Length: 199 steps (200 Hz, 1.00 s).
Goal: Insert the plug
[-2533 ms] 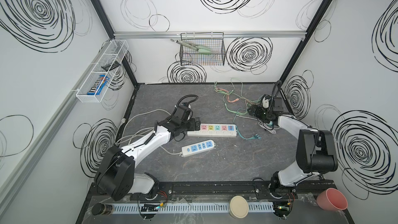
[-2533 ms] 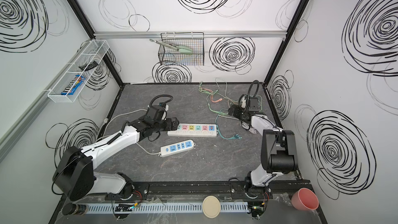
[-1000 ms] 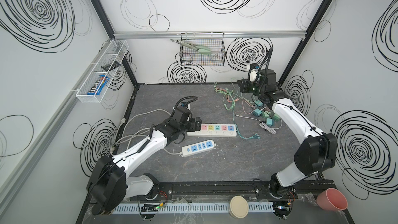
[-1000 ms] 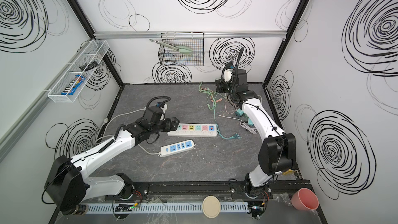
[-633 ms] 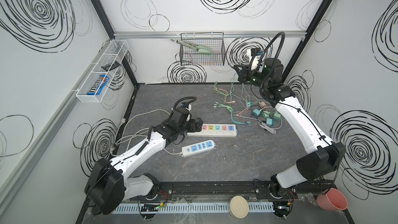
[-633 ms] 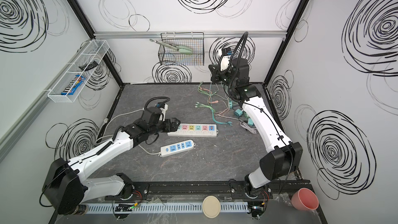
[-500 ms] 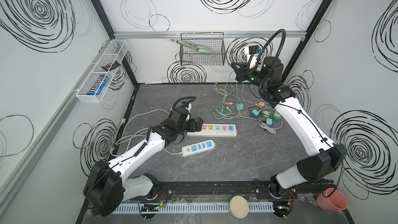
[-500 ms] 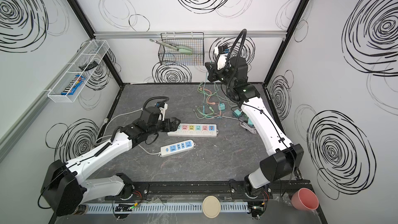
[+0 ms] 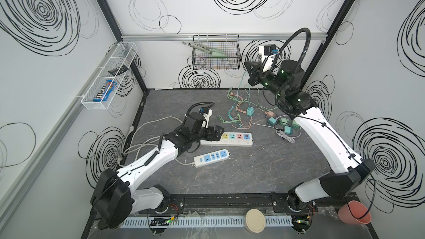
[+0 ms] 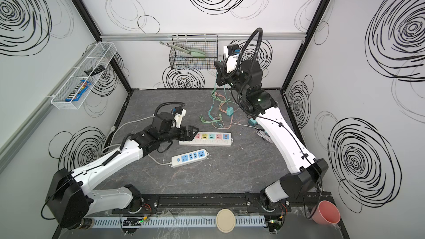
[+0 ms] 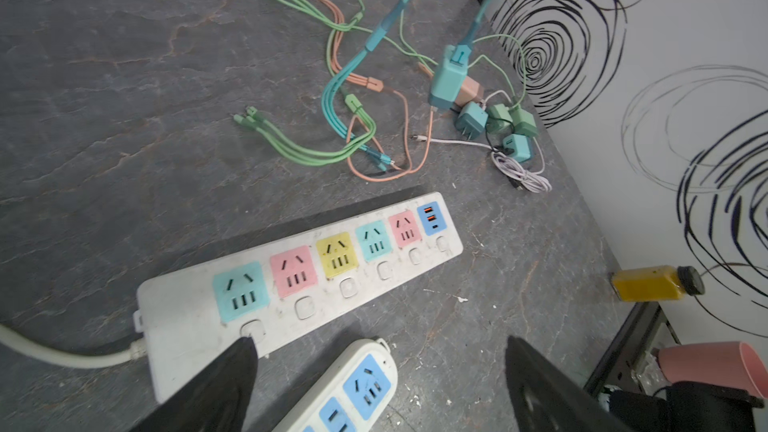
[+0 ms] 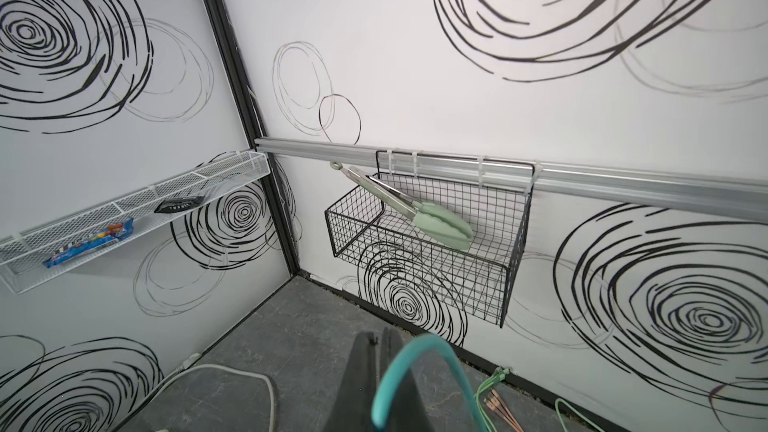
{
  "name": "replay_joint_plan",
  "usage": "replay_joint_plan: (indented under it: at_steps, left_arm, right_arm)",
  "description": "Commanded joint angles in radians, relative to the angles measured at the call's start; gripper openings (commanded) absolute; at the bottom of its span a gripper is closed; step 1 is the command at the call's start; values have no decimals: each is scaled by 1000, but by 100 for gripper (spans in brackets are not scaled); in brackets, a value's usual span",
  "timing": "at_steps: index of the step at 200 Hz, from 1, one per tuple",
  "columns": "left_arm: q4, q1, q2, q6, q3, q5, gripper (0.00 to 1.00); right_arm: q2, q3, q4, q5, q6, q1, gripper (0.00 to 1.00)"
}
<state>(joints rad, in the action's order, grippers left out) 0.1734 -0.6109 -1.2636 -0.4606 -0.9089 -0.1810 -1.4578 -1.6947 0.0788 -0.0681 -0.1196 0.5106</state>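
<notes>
The teal plug (image 9: 250, 111) hangs on its cable far below my right gripper, so next I bring the plug down next to the long strip so that my left gripper can take it.
My right gripper (image 9: 249, 74) (image 10: 218, 74) is raised high near the back wall and shut on a teal cable (image 12: 415, 351) (image 11: 390, 22). In the right wrist view its fingers meet at the tips (image 12: 380, 332). A teal plug (image 9: 250, 111) (image 10: 230, 111) (image 11: 449, 76) dangles from that cable with its prongs down, low over the table. The long white power strip (image 9: 232, 137) (image 10: 211, 137) (image 11: 332, 259) with coloured sockets lies mid-table. My left gripper (image 9: 217, 132) (image 10: 192, 132) (image 11: 378, 340) stands open at the strip's left end and holds nothing.
A shorter strip with blue sockets (image 9: 212, 157) (image 11: 357, 388) lies in front of the long one. Several spare chargers (image 9: 284, 124) and tangled cables (image 9: 236, 111) lie at the back right. A wire basket with tongs (image 9: 216, 58) hangs on the back wall. A pink cup (image 9: 354, 214) stands off the front right corner.
My right arm has risen and moved to the left, pulling the teal cable up until its plug dangles. The left arm has barely moved.
</notes>
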Motion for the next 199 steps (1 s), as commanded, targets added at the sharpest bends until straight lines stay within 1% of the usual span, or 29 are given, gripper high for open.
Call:
replay_joint_plan:
  at_steps: [1,12,34,58,93,127,146,159,178,189,199]
  left_arm:
    - [-63,-35,-40,28,-58,6,96]
    - [-63,-44,-57,25,-66,16,96]
    - [-63,-52,-77,23,-65,18,96]
    - [-53,-55,-83,25,-62,32,96]
    - [-63,-55,-83,25,-56,49,96]
    - [-72,-54,-107,27,-76,63,96]
    - [-74,-50,-127,19,-91,104,96]
    - [-76,-40,-147,6,-102,165,96]
    - [-70,16,-193,-13,-145,218,96]
    - [-60,68,-216,-38,-183,217,96]
    - [-46,117,-229,-52,-221,195,96]
  right_arm:
    - [104,70,-115,170,46,14,0]
    - [136,155,-121,220,55,14,0]
    - [188,304,-93,250,48,8,0]
    - [219,354,-59,243,40,0,0]
    - [207,273,-29,97,48,3,0]
    - [156,171,-10,-16,47,40,0]
    - [132,102,-7,-69,52,78,0]
    - [113,59,-10,-96,57,110,0]
    - [86,-3,-16,-119,68,164,0]
    - [67,-37,-23,-129,74,199,0]
    - [48,-73,-27,-141,79,232,0]
